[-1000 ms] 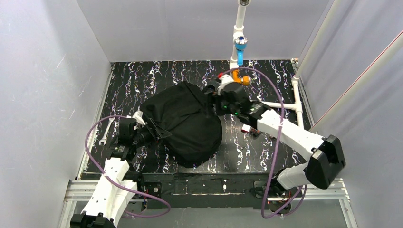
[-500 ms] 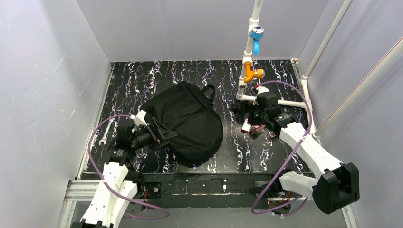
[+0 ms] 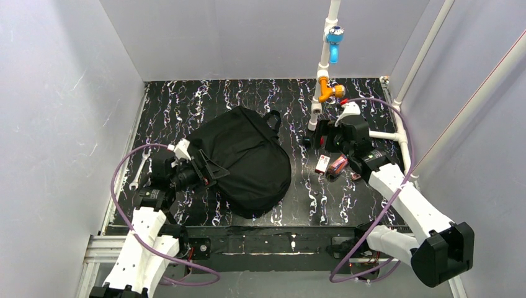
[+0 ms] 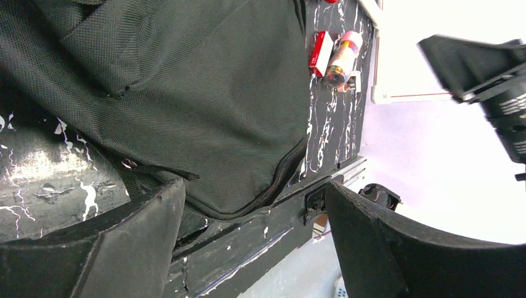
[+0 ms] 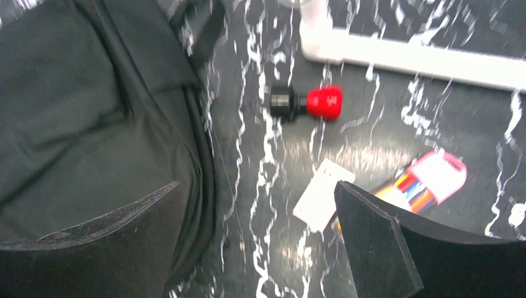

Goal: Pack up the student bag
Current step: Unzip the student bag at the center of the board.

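Observation:
Next, I leave the items and pinch the opening's corner (image 5: 126,113) with my right gripper while my left gripper lifts the bag's flap, because the student bag's opening (image 5: 65,144) is folded flat.
The student bag (image 3: 242,160) is a large black fabric backpack lying flat mid-table, its top loop (image 3: 273,118) at the far end. My left gripper (image 3: 209,169) is open and empty at the bag's left edge; in the left wrist view (image 4: 254,186) the bag's zipped side (image 4: 186,93) lies ahead of it. My right gripper (image 3: 313,136) is open and empty, right of the bag and above the mat. In the right wrist view (image 5: 257,186) it hangs over bare mat between the bag (image 5: 80,112) and a white card box (image 5: 322,194).
A red-and-white box (image 3: 322,164) and a pack of coloured pens (image 3: 338,165) lie right of the bag. A red-capped black item (image 5: 307,102) lies near the white pipe frame (image 3: 384,135) with blue (image 3: 334,37) and orange (image 3: 329,93) valves. A wrench (image 3: 138,172) lies far left.
My right gripper has drawn back from the bag's top loop to the right, over the small items. The pipe frame has shifted right. My left gripper has barely moved.

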Controlling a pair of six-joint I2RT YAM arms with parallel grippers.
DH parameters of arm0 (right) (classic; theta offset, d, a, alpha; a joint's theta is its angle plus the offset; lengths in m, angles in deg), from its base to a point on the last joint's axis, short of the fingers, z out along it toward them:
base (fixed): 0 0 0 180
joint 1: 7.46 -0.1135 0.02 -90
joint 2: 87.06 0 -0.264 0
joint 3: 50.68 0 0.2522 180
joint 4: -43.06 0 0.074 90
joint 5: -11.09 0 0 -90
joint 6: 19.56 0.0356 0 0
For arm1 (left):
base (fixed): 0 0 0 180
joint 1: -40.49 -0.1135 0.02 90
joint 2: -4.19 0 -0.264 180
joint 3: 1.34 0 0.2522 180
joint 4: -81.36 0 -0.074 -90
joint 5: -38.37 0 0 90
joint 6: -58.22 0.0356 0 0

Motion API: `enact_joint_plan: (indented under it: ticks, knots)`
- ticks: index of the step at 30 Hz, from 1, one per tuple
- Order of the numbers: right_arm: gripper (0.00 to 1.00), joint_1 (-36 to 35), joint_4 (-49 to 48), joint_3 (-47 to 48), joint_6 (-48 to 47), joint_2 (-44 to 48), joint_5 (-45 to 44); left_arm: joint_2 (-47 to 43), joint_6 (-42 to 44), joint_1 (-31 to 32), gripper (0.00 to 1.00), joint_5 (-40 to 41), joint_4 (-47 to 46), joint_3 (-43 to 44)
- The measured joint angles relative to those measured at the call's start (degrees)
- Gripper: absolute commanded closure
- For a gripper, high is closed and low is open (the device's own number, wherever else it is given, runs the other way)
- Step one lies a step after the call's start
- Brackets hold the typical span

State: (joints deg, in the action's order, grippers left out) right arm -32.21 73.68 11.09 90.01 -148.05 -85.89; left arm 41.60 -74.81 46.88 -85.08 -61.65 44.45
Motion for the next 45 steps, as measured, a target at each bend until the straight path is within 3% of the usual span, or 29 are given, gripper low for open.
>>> enact_joint_plan:
  ticks: [8,12,17,29,39,45]
  knots:
    - [0.02,0.4,-10.9,-2.8,4.7,10.1,-2.8,1.5,1.5,0.0,0.18,-0.2,0.0,0.0]
    - [0.02,0.6,-14.0,2.3,8.0,6.8,-2.7,3.8,1.4,0.0,0.18,-0.9,-0.9,0.0]
    - [0.02,0.7,-13.5,3.5,10.8,2.8,-2.2,2.6,1.0,0.0,0.14,-1.1,-1.2,-0.1]
    - [0.02,0.7,-11.8,0.5,15.0,10.3,-1.8,1.9,1.4,0.0,0.10,-1.9,-1.3,0.0]
    - [0.02,0.7,-5.8,8.0,22.9,6.9,-8.3,0.0,1.1,0.0,0.07,-2.1,-0.7,0.1]
    - [0.02,0.7,-7.1,6.8,20.5,7.1,-5.5,0.3,3.6,0.0,0.07,-1.8,2.8,5.7]
